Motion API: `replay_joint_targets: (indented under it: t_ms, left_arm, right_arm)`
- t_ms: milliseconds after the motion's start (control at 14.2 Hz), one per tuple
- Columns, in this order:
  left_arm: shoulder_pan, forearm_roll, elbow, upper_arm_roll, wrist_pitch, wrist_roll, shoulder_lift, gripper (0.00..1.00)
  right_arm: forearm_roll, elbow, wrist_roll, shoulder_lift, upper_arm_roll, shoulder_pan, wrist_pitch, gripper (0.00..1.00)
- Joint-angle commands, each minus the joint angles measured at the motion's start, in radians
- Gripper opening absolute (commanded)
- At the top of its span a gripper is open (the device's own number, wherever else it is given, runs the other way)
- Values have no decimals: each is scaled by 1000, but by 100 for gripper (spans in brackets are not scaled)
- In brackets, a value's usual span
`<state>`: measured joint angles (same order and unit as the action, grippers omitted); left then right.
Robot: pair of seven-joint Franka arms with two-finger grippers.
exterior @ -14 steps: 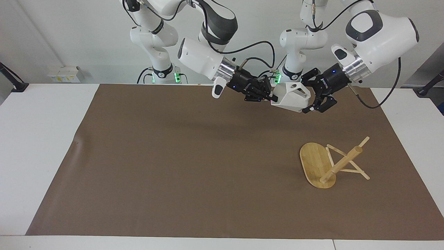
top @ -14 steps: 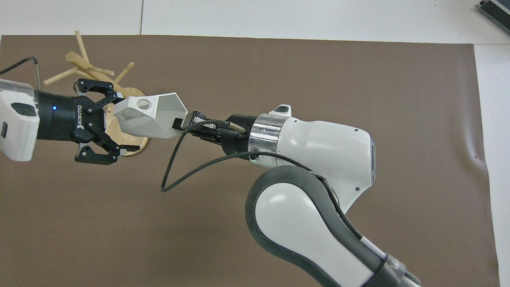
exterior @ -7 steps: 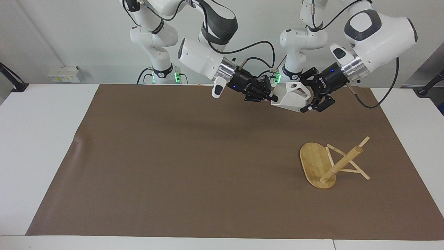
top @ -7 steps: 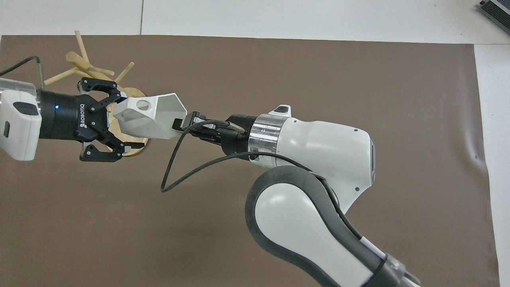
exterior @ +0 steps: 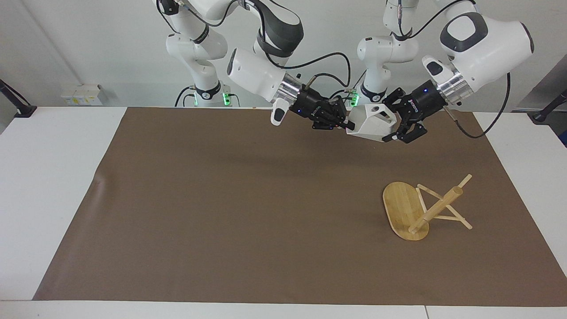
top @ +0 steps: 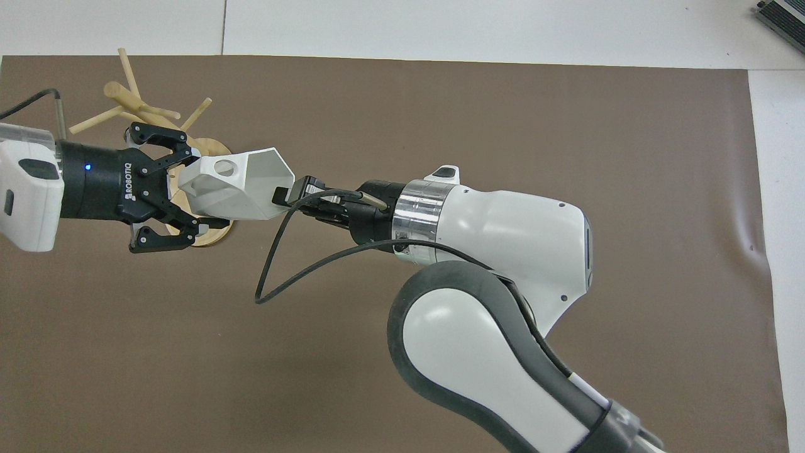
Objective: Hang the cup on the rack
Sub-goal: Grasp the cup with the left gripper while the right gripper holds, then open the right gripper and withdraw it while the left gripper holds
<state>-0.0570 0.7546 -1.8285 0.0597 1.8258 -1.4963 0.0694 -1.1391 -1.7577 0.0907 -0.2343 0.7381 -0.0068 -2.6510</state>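
The white faceted cup (top: pixel 245 185) will slide onto the rack's slim peg and hang there when I carry it over, because the cup's handle hole (top: pixel 224 167) looks wider than that peg.
The white faceted cup (exterior: pixel 371 125) hangs sideways in the air high over the mat's inner part, handle hole up; it also shows in the overhead view (top: pixel 242 182). My right gripper (exterior: pixel 347 124) (top: pixel 284 192) is shut on the cup's rim. My left gripper (exterior: pixel 393 119) (top: pixel 192 189) is open, its fingers close on either side of the cup's bottom end; I cannot tell if they touch it. The bamboo rack (exterior: pixel 436 207) rests on the mat toward the left arm's end, farther from the robots. In the overhead view the rack (top: pixel 126 97) is partly covered by the left gripper and the cup.
A brown mat (exterior: pixel 221 199) covers most of the white table (exterior: pixel 48 177). Both arms reach in high over the mat's edge nearest the robots. A black cable (top: pixel 270 264) loops from the right wrist.
My left gripper has moved a little farther onto the cup's bottom end and its fingers have narrowed slightly. The right gripper, the cup and the rack have barely moved.
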Motion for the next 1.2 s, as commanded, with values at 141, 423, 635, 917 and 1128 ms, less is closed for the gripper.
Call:
replay_joint_targets:
  t_ms: [141, 423, 635, 917, 1128]
  left_arm:
    - [-3, 17, -25, 5, -3, 45, 26, 0]
    - [0, 14, -25, 2, 4, 57, 26, 0]
    - [17, -1, -35, -1, 29, 85, 26, 0]
    - [13, -8, -113, 0, 194, 134, 46, 0]
    - [-10, -9, -205, 6, 337, 191, 73, 0]
  right_arm:
    - [-7, 3, 18, -11, 15, -9, -17, 44]
    - [-7, -2, 11, -10, 15, -13, -17, 85]
    - [-7, -3, 9, -8, 14, -22, -7, 96]
    - [-4, -14, -20, -5, 9, -50, -3, 100]
    - [7, -26, -92, 7, -3, -74, 0, 100]
